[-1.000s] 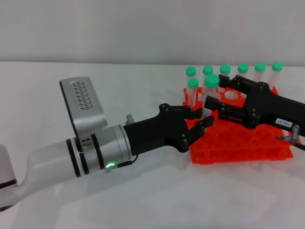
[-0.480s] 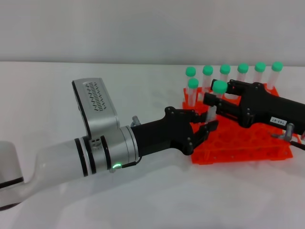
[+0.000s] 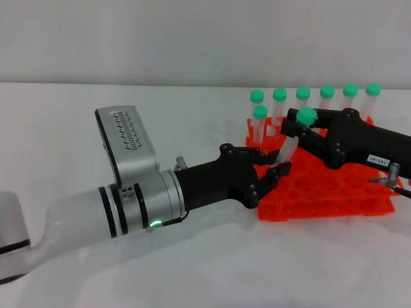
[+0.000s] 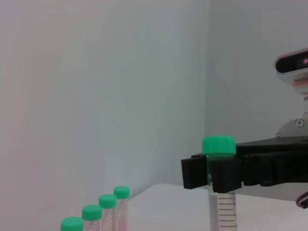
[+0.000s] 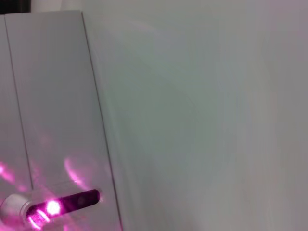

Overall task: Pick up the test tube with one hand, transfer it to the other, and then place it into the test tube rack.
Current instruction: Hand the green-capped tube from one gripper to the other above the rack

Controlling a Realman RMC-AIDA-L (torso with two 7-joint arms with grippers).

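Note:
The left gripper has its fingers closed around the test tube's lower end point(image 3: 283, 156), so it should open and move away first, before the right gripper lowers the test tube into the rack point(image 3: 277, 139).
The test tube point(image 3: 290, 144), clear with a green cap, hangs tilted over the back left part of the orange test tube rack point(image 3: 334, 196). My right gripper point(image 3: 295, 130), black with a white label, is shut on it just below the cap. In the left wrist view the same right gripper point(image 4: 211, 173) clamps the test tube point(image 4: 222, 211) under its cap. My left gripper point(image 3: 270, 162), on the silver arm with the green ring, stands closed on the tube just left of the rack. The tube's lower end sits between its fingertips.
Several other green-capped tubes point(image 3: 303, 96) stand upright along the rack's back row, with one more point(image 3: 260, 119) at its left end; the left wrist view shows some of them point(image 4: 101, 214). The right wrist view shows a white panel point(image 5: 53, 115) and wall, and a dark camera bar with a bright pink light.
The right gripper has carried the tube to the right and tipped it, cap leaning right. The left arm shifted right, then held still, its fingers still closed on the tube.

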